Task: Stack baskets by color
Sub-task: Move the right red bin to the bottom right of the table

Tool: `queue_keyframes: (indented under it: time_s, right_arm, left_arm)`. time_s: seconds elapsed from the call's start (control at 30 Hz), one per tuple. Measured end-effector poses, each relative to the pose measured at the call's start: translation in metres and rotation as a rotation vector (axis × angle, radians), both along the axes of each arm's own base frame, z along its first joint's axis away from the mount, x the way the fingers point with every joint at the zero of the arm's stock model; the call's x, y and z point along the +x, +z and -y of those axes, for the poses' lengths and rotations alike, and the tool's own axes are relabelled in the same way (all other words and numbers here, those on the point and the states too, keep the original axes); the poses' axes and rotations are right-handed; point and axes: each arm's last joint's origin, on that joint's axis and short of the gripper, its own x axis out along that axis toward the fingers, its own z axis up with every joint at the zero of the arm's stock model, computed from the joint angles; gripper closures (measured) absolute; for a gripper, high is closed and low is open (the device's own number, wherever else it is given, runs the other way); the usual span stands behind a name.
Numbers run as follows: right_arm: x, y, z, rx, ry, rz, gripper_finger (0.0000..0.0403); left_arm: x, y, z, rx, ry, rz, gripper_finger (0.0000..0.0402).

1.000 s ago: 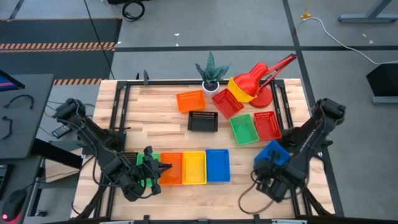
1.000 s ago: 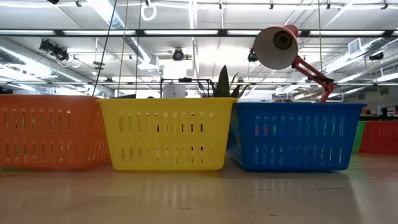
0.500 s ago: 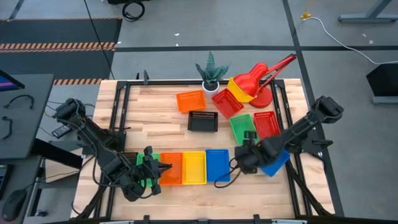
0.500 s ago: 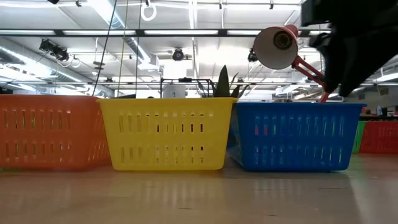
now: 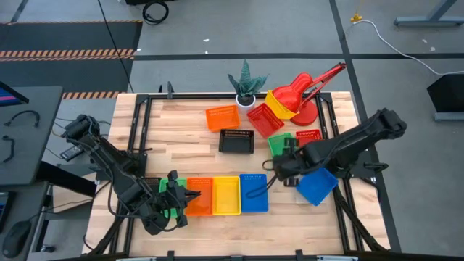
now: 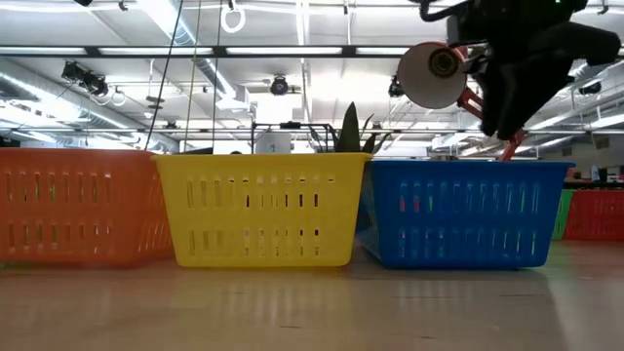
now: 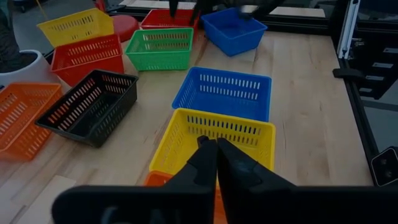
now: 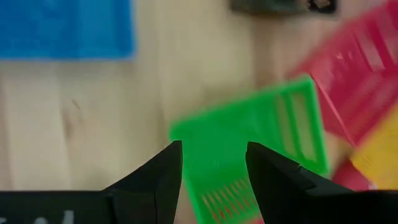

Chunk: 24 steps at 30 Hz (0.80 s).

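My right gripper keeps moving, since it is open and the red basket [image 5: 308, 137] next to the green one is uncovered, until the fingers are on both sides of its near rim [image 5: 304, 145].
Near the front edge, an orange basket [image 5: 201, 196], a yellow basket [image 5: 226, 194] and a blue basket [image 5: 254, 192] stand in a row. My left gripper [image 5: 183, 199] hovers shut over the orange one, with a green basket [image 5: 167, 190] beneath the arm. My right gripper [image 5: 279, 170] hangs open, pointing down, above the near edge of another green basket [image 8: 249, 149]. A second blue basket [image 5: 317, 186] lies askew on the table just right of it. Farther back are red baskets [image 5: 264, 119] [image 5: 310, 136], a yellow one [image 5: 281, 103], an orange one [image 5: 222, 117] and a black one [image 5: 236, 141].
A red desk lamp [image 5: 308, 90] and a potted plant [image 5: 246, 85] stand at the far edge, next to the far red and yellow baskets. Bare wood lies between the near row and the black basket. In the low view my right arm [image 6: 517, 68] hangs above the blue basket [image 6: 463, 214].
My right gripper has swung from the table's near right corner toward the left and the far side, past the loose blue basket, rolling as it went. It now hangs over the green basket and has stayed open. The blue basket stays on the table.
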Motion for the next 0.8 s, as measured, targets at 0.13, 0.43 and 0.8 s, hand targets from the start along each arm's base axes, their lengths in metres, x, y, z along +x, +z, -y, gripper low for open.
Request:
queue_keyframes:
  time_s: [0.13, 0.43, 0.8]
  right_arm:
    - [-0.025, 0.011, 0.013, -0.004, -0.084, -0.038, 0.0221]
    - [-0.070, -0.027, 0.025, 0.066, -0.233, -0.105, 0.0222]
    - [-0.081, -0.059, 0.026, 0.104, -0.259, -0.213, 0.0226]
  left_arm:
    - [0.000, 0.000, 0.000, 0.000, -0.002, 0.000, 0.0380]
    - [0.003, -0.008, 0.003, 0.024, -0.003, -0.022, 0.0389]
    - [0.003, -0.009, 0.004, 0.021, -0.003, -0.023, 0.0380]
